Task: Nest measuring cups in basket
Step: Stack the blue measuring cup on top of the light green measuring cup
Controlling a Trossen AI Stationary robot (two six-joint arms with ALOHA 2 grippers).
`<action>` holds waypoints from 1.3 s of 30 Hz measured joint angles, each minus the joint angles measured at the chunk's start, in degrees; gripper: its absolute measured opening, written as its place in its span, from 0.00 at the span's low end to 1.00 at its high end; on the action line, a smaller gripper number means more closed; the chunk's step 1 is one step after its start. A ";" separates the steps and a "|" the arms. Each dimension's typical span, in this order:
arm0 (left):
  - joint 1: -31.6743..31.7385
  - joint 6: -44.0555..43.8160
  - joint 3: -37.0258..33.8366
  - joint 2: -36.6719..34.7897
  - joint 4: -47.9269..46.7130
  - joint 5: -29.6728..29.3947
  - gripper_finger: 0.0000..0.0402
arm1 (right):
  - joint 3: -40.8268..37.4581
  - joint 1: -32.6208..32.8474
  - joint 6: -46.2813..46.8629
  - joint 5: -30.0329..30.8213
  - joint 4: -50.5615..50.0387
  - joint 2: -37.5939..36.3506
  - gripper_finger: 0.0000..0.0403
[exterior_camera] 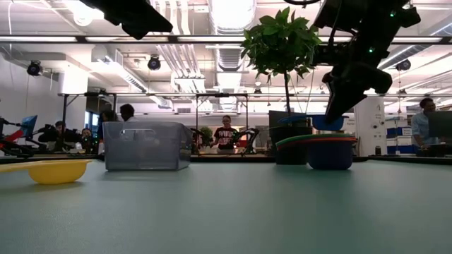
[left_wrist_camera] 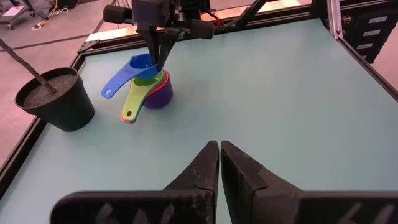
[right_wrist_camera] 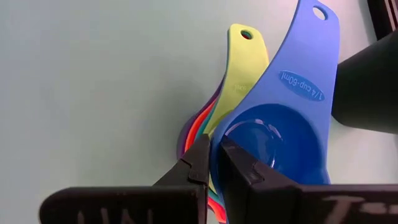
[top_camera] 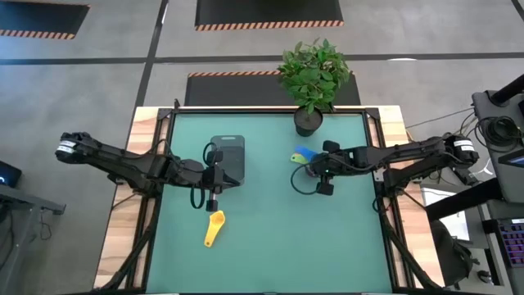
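My right gripper is holding the blue cup's rim, but the blue cup's handle [right_wrist_camera: 305, 71] slants away from the green handle. Next, I let go of the blue cup's rim and move to the blue handle [right_wrist_camera: 329, 62] beside the pot.
A stack of nested measuring cups [left_wrist_camera: 155, 93] rests on its purple bottom bowl [exterior_camera: 330, 156] on the mat, near the black plant pot [top_camera: 308, 123]; a green handle [right_wrist_camera: 242, 68] lies topmost. My right gripper [right_wrist_camera: 214, 158] is shut on the blue cup [right_wrist_camera: 280, 130] just over that stack. The yellow cup [top_camera: 214, 228] lies alone on the mat, bowl facing up. The dark grey basket [top_camera: 228, 158] stands upright on the mat [exterior_camera: 145, 145]. My left gripper [left_wrist_camera: 219, 152] is shut and holds nothing; it hovers between basket and yellow cup [top_camera: 211, 195]. My right gripper pinches the blue cup's bowl rim [right_wrist_camera: 219, 134] on the side, about a quarter turn from the handle, one finger [right_wrist_camera: 242, 168] inside the bowl and one outside. It comes from above, pointing down. The cup hangs over the stack [exterior_camera: 326, 123], handle slanting outward; whether it touches the green cup below, I cannot tell.
The potted plant [top_camera: 313, 74] stands at the far edge, close behind the stack. A raised frame borders the green mat [top_camera: 270, 246]. People sit and stand in the room beyond the table [exterior_camera: 224, 134].
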 joint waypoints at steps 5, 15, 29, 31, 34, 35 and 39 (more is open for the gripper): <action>0.01 0.00 0.00 0.00 -0.02 0.00 0.00 | 0.00 0.00 -0.23 -0.04 0.00 0.00 0.05; 0.01 0.02 0.00 0.00 -0.02 0.00 0.00 | 0.00 0.00 0.58 -0.02 -0.02 0.00 0.22; -0.01 -0.05 0.00 0.00 0.02 0.00 0.00 | -0.02 0.92 2.43 1.03 3.55 -0.31 0.19; 0.00 -0.31 0.00 0.00 0.02 -0.02 0.00 | -0.02 1.32 2.70 4.00 4.45 -0.33 0.14; 0.00 -1.03 0.00 0.00 0.03 -0.02 0.00 | -0.04 1.27 4.25 8.65 6.03 -0.33 0.08; 0.01 -1.36 0.00 0.00 0.03 -0.02 0.00 | -0.04 1.27 5.21 9.49 6.86 -0.33 0.06; -0.01 -1.99 0.00 0.00 0.03 0.00 0.00 | -0.07 1.28 11.43 11.62 11.02 -0.13 0.03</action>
